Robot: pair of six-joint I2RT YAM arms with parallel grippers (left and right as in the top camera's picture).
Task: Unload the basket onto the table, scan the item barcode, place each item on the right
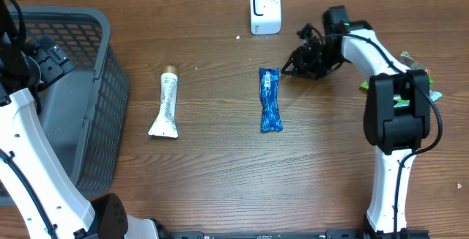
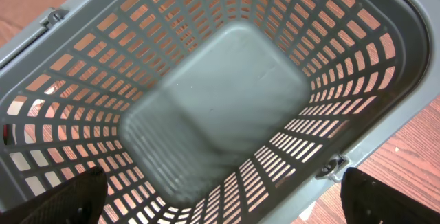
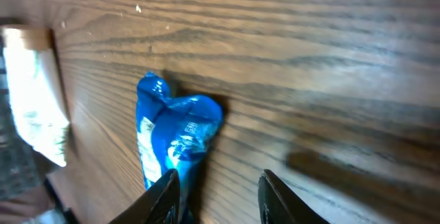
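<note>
My right gripper should move a little further over the packet's top end [image 1: 269,77] and close its fingers, because the blue snack packet [image 1: 270,105] already lies partly between its open fingers.
A blue snack packet [image 1: 270,100] lies flat on the wooden table [image 1: 220,173], below the white barcode scanner [image 1: 264,9] at the back. My right gripper [image 1: 289,68] hovers low just right of the packet's top end. In the right wrist view its jaws [image 3: 216,177] stand apart with part of the crumpled packet [image 3: 179,131] showing between them, beside the left finger. A white tube [image 1: 165,107] lies further left. My left gripper [image 2: 230,203] hangs wide open above the grey basket [image 2: 227,86], holding nothing.
The grey slotted basket [image 1: 88,92] fills the table's left side. Green and white packaging [image 1: 432,89] lies at the right edge behind the right arm. The white tube [image 3: 34,107] shows at the left of the right wrist view.
</note>
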